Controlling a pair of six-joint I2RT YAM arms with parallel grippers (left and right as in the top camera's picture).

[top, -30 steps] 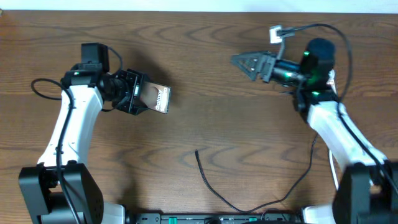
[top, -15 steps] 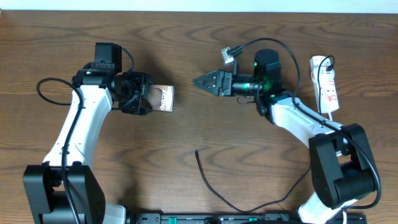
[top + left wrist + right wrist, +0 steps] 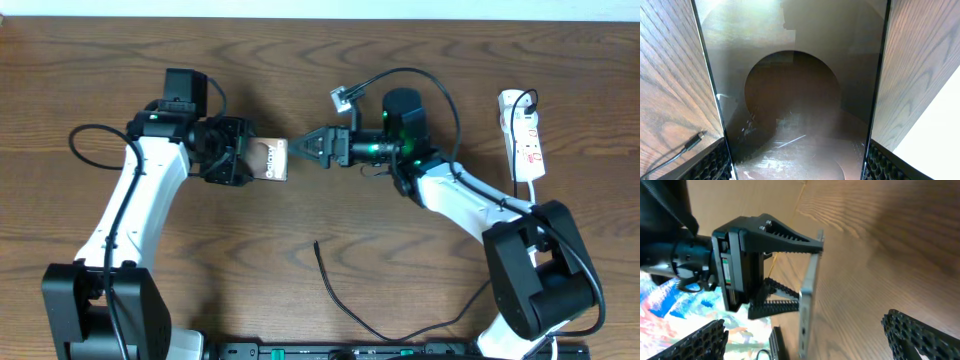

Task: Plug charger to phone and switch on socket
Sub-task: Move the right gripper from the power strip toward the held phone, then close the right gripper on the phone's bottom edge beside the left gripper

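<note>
My right gripper should go on toward the phone's loose end before the fingers close across it, because the phone's thin edge is still just beyond the tips of my open fingers.
The bronze-brown phone is held off the table, with my left gripper shut on its long sides. In the left wrist view the phone fills the space between both pads. My right gripper is open and points left at the phone's free end, almost touching it. In the right wrist view the phone's edge stands upright between the wide-apart fingers. The charger lies loose on the table, its tip at mid-front. The white socket lies far right.
The charger's tip also shows at the lower left of the left wrist view. The socket's white cord runs toward the right arm's base. Thick black arm cables loop above the right wrist and beside the left arm.
My right arm has swung left from near the socket to the phone's end, jaws still open. My left arm has carried the phone a little to the right.
</note>
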